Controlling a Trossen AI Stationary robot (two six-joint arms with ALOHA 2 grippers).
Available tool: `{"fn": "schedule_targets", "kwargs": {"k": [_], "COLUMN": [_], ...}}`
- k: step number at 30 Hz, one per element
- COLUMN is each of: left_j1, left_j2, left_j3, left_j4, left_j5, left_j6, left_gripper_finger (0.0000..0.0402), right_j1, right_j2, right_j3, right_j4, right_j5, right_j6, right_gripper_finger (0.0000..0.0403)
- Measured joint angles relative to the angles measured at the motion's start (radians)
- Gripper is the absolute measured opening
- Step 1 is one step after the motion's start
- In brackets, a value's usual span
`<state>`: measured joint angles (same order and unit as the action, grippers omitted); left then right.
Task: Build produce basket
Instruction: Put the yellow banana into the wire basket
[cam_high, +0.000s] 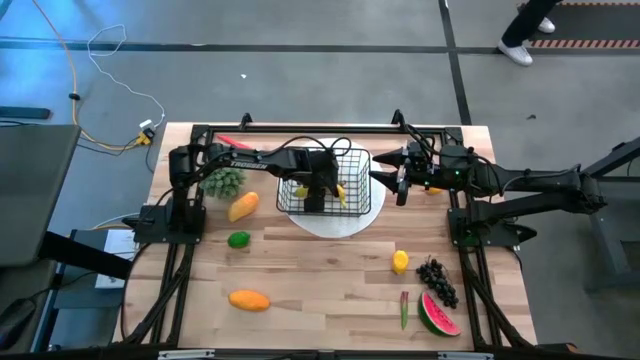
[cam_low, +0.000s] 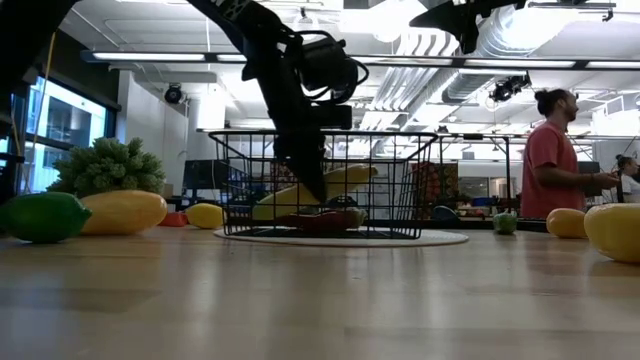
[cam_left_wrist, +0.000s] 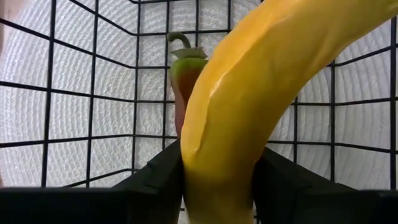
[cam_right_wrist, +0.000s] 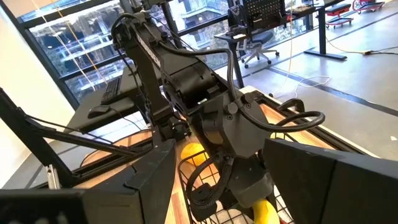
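The banana slants over the red pepper with its loose end (cam_low: 352, 178) up, so next my left gripper lets go, closes, and pushes it flat beside the red pepper.
The black wire basket (cam_high: 325, 178) stands on a round white plate (cam_high: 335, 222) at the table's far middle. My left gripper (cam_high: 318, 195) reaches down inside the basket and is shut on a yellow banana (cam_low: 345, 182). A red pepper with a green stem (cam_left_wrist: 185, 78) lies on the basket floor behind the banana. My right gripper (cam_high: 385, 178) hangs open and empty just right of the basket, raised above it (cam_low: 465, 22). My left gripper pinches the banana's lower half (cam_left_wrist: 214, 177) between its two fingers (cam_left_wrist: 155, 186), one on each side. The fingers come from above, slanting down into the basket, and lie across the banana. The banana is tilted, its free end (cam_low: 368, 172) raised and its other end low by the basket floor.
On the table lie two orange mangoes (cam_high: 243, 206) (cam_high: 249, 299), a lime (cam_high: 239, 239), a green leafy piece (cam_high: 224, 181), a lemon (cam_high: 400, 262), dark grapes (cam_high: 436, 280), a watermelon slice (cam_high: 438, 315) and a thin green-red piece (cam_high: 404, 308). A person (cam_low: 555, 150) stands beyond the table.
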<state>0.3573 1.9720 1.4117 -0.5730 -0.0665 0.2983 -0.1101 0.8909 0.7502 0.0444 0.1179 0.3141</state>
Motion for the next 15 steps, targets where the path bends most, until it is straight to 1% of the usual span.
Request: {"fn": "schedule_targets", "kwargs": {"k": [3, 15], "left_j1": [0.000, 0.000], "left_j2": [0.000, -0.005], "left_j3": [0.000, 0.008], "left_j4": [-0.001, -0.019], "left_j5": [0.003, 0.000], "left_j6": [-0.007, -0.037], "left_gripper_finger": [0.0163, 0.0248], "right_j1": [0.000, 0.000], "right_j2": [0.000, 0.000], "right_j3": [0.000, 0.000], "right_j4": [-0.003, -0.003], "right_j5": [-0.003, -0.002], "right_j6": [0.000, 0.000], "right_gripper_finger": [0.0227, 0.0227]}}
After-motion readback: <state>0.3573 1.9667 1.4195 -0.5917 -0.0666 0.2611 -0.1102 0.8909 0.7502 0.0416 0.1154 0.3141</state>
